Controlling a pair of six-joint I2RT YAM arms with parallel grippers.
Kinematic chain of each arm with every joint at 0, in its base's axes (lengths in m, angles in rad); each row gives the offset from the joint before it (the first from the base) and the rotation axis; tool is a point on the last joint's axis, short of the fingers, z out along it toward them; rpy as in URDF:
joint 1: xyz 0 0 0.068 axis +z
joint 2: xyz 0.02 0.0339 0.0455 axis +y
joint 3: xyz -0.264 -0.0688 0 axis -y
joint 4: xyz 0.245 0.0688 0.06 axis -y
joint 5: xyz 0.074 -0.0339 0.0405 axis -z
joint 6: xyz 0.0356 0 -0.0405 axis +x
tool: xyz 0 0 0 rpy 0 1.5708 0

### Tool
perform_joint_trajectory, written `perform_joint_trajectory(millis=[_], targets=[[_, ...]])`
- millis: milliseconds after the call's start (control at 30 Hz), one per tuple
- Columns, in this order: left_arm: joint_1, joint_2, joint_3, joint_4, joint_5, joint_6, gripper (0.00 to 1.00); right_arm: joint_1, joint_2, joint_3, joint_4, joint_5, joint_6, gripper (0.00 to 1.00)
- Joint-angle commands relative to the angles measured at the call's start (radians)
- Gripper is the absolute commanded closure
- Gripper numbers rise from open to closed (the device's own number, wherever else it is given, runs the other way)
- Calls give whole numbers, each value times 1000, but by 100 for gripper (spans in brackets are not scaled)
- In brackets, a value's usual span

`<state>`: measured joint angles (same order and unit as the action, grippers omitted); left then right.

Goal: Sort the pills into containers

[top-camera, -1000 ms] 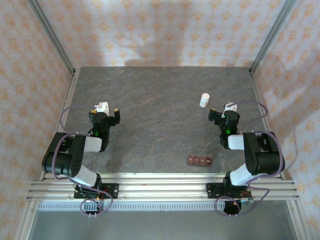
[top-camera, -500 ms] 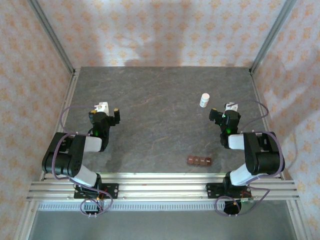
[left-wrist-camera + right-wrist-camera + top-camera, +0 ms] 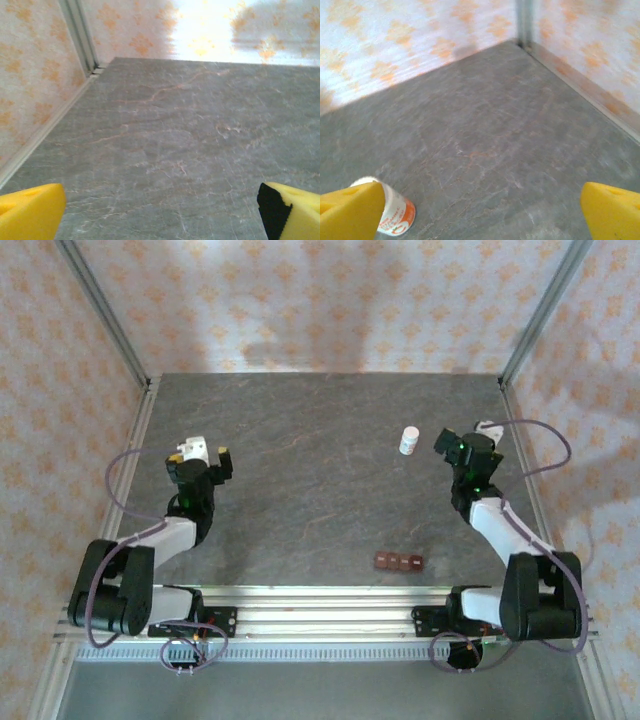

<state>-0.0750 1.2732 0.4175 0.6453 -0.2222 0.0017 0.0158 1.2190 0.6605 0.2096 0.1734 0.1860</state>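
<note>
The containers sit by the front edge, far away from my left gripper, so next my right gripper moves them toward the table's middle before sorting the pills.
The containers are a dark reddish-brown strip of four square compartments lying near the table's front edge, right of centre. The pills are out of view. My left gripper hovers over the left half of the table, open, with bare grey tabletop between its yellow fingertips. My right gripper is at the right side, far beyond the containers, also open with nothing between its fingers. In the left wrist view the left gripper faces the far left corner. In the right wrist view the right gripper faces the far right corner.
A small white bottle with an orange-marked label stands upright just left of the right gripper. Patterned walls and metal rails bound the grey table on three sides.
Both arms have stretched out from their folded pose. The left gripper moved slightly left and farther out; the right gripper moved away from the base, to the right of the bottle. Both stayed open.
</note>
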Motion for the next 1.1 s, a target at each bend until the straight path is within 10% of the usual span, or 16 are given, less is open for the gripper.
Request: perform_joint_trajectory(millis=[0, 367, 1067], targets=[[-5, -83, 93, -203, -76, -100, 0, -9, -30, 91, -379, 265, 367, 0], [-46, -82, 563, -919, 210, -484, 0, 27, -16, 259, -860, -216, 342, 9], [-313, 129, 708, -1026, 294, -497, 0, 406, -152, 32, -1137, -290, 549, 7]])
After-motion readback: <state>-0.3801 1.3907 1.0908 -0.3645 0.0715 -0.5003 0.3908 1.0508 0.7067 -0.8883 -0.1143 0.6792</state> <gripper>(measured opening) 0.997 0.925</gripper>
